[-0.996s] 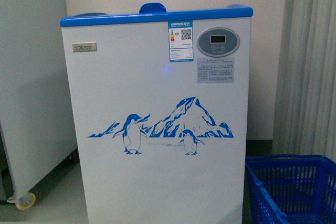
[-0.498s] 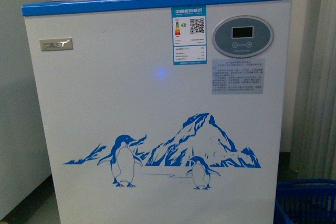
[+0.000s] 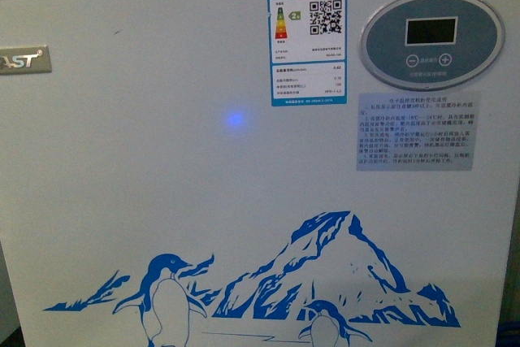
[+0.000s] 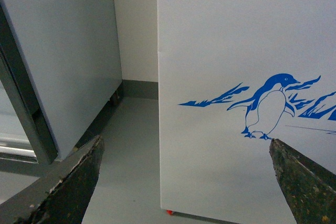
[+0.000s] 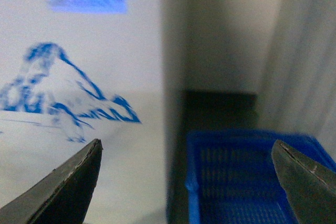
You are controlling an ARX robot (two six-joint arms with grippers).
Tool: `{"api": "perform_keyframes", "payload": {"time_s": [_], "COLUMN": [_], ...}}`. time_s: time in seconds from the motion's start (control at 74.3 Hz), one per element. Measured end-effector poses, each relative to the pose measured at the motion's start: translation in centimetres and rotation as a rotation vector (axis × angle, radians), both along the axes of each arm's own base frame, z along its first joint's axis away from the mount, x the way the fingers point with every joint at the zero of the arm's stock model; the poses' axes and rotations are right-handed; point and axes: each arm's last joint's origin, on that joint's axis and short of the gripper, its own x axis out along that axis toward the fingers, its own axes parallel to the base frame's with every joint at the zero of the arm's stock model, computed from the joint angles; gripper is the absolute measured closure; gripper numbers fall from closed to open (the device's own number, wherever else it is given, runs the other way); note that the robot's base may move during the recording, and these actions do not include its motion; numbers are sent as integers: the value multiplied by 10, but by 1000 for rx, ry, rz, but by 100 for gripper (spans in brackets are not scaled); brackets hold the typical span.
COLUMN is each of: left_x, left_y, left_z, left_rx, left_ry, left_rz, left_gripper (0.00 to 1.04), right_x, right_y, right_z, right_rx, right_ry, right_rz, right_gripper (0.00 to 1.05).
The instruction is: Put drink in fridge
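I see the open blue basket (image 5: pixel 239 174) standing deep-sided beside the fridge with its near end hidden, so I should expect the drink inside when I reach down.
The fridge (image 3: pixel 203 193), a white chest freezer with a blue top rim and a blue penguin-and-mountain picture, fills the front view at close range. Its front wall also shows in the left wrist view (image 4: pixel 236 51) and in the right wrist view (image 5: pixel 79 108). My left gripper (image 4: pixel 184 182) is open and empty, level with the freezer's lower left corner. My right gripper (image 5: pixel 186 182) is open and empty, level with the freezer's right edge. The drink is out of view. Neither arm shows in the front view.
A tall grey-white cabinet (image 4: pixel 63 61) stands left of the freezer, with a strip of grey floor (image 4: pixel 126 150) between them. A blue plastic basket (image 5: pixel 247 177) sits on the floor right of the freezer. A pale curtain (image 5: pixel 310 51) hangs at the far right.
The freezer has grown steadily larger in the front view, so I have moved closer to it. The cabinet, basket and top handle have left that view.
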Motion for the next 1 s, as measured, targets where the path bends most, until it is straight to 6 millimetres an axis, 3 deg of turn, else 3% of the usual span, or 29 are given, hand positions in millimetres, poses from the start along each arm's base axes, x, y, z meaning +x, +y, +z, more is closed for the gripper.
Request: {"api": "perform_keyframes", "payload": {"time_s": [0.054,0.108,0.229,0.35,0.498,0.768,0.996], "left_x": [0,0,0,0,0,0,0], "left_y": [0,0,0,0,0,0,0], "left_z": [0,0,0,0,0,0,0], "left_rx": [0,0,0,0,0,0,0], "left_ry": [0,0,0,0,0,0,0], "left_rz": [1,0,0,0,0,0,0], "left_gripper": [8,8,8,8,8,8,8], "right_x": [2,17,50,93,138,187,207], "right_y": [-2,-14,-37,-58,-75,-89,-103], "right_z": [0,-7,-29,-51,-106,-185,-240], "right_rx": [21,-31,-48,-60,-94,-212,-238], "right_ry": [184,417,557,630,787,930,1016], "right_rz": [-155,-403,-522,-570,-578,-568,-599], "right_gripper": [8,8,8,8,8,8,8]}}
